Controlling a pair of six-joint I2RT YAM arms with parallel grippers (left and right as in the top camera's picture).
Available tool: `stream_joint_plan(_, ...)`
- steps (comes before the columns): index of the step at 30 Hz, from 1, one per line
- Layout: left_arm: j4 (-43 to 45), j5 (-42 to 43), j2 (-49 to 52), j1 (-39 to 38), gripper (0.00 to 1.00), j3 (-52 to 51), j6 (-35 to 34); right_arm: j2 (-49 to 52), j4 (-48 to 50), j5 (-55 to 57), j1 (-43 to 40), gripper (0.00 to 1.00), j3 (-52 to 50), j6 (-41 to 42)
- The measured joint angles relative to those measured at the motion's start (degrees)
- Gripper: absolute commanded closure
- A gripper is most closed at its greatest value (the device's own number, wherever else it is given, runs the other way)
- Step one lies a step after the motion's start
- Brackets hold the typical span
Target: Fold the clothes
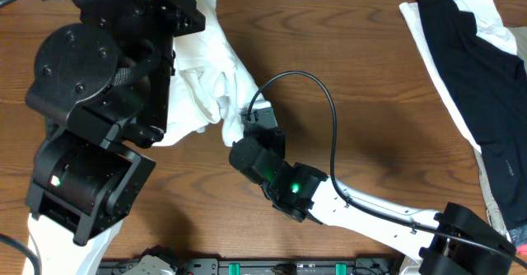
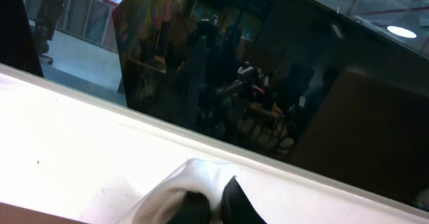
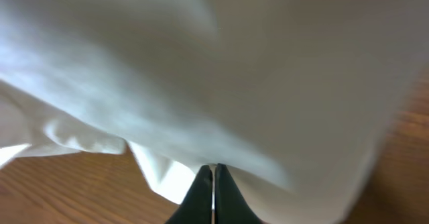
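Note:
The white T-shirt hangs bunched at the closed fingers of my right gripper. Next, I open my right gripper, grab the shirt's lower corner and pull it wide.
The white T-shirt hangs bunched between my two arms above the wooden table. In the left wrist view, my left gripper is shut on a fold of the T-shirt, which wraps over the dark fingertips. My right gripper sits at the shirt's lower right corner. In the right wrist view it is shut, its tips in front of the white cloth, which fills most of that view. No print shows. More clothes, black and white, lie heaped at the table's far right.
The bulky left arm covers the table's left side and part of the shirt. The right arm's black cable loops over the middle of the table. Bare wood lies between the shirt and the pile at the right.

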Motion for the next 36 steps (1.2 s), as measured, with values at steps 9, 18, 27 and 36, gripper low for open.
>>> stream_joint_plan(9, -0.13, -0.48, -0.02, 0.0, 0.94, 0.0, 3.15, 0.04, -7.02, 0.17, 0.02, 0.99, 0.0, 0.0)
stream_joint_plan(18, 1.36, -1.09, 0.0, 0.0, 0.94, 0.0, 3.63, 0.09, 1.25, -4.87, 0.02, 0.52, 0.0, -1.7)
stream_joint_plan(27, 2.34, -1.11, 0.11, 0.0, 0.94, 0.0, 3.82, 0.09, 3.54, -6.54, 0.02, 0.45, 0.0, -2.14)
stream_joint_plan(36, 2.69, -1.31, 0.11, -0.87, 0.94, 0.0, 3.85, 0.09, 5.92, -6.49, -0.2, 0.67, 0.0, -2.4)
